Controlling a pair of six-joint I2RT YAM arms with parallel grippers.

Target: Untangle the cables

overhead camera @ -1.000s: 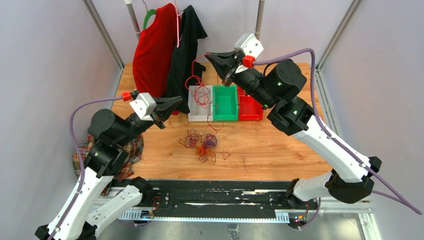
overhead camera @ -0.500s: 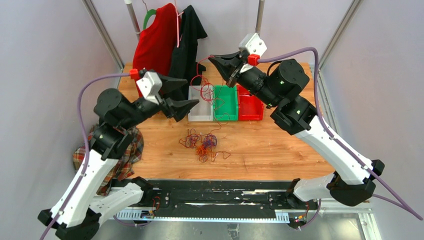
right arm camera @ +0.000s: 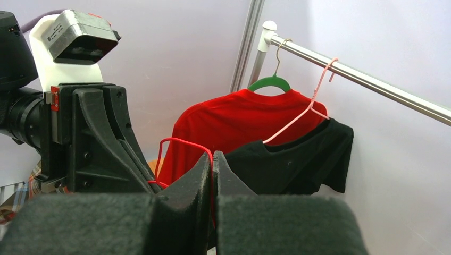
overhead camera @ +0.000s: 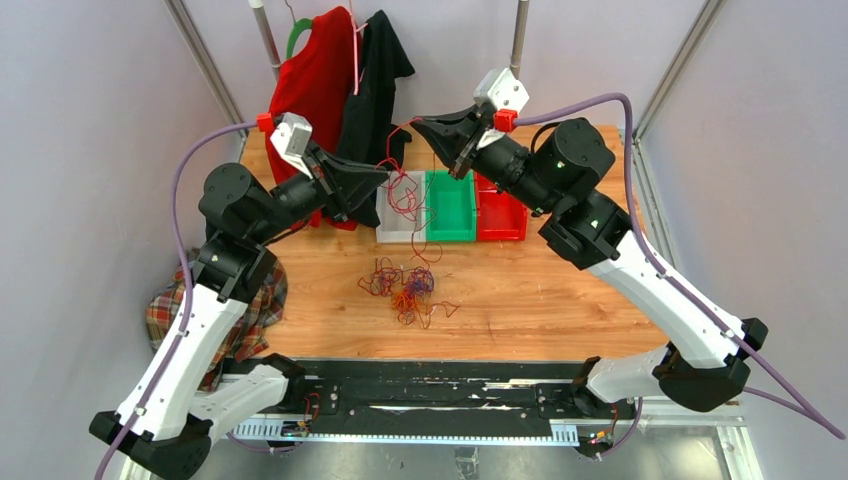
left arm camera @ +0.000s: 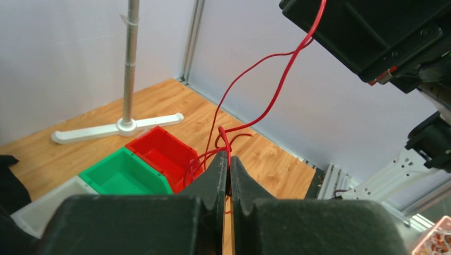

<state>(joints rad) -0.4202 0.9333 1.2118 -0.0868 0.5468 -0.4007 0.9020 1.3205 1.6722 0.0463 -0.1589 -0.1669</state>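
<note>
Next, I keep my left gripper closed and draw it back while my right gripper pulls the cable toward the bar's post (overhead camera: 519,38), because the red cable's loops (left arm camera: 198,162) bunch up at my left gripper's fingers.
A tangle of red, orange and purple cables (overhead camera: 408,288) lies on the wooden table (overhead camera: 560,300) in the middle. One red cable (overhead camera: 402,190) is lifted above the bins. My left gripper (overhead camera: 384,176) is shut on it; in the left wrist view the red cable (left arm camera: 266,85) runs from the gripper (left arm camera: 229,159) up to the right arm. My right gripper (overhead camera: 419,122) is shut on the same cable's other part; it loops over the fingertips in the right wrist view (right arm camera: 181,142). Both grippers hang above the bins, a short way apart.
A white bin (overhead camera: 392,225), a green bin (overhead camera: 450,207) and a red bin (overhead camera: 498,215) stand in a row at the back. A red shirt (overhead camera: 312,95) and a black shirt (overhead camera: 378,75) hang on a rail. A plaid cloth (overhead camera: 165,305) lies at the left.
My left gripper rose and moved right towards the right gripper, then closed on the hanging red cable. The right gripper barely moved.
</note>
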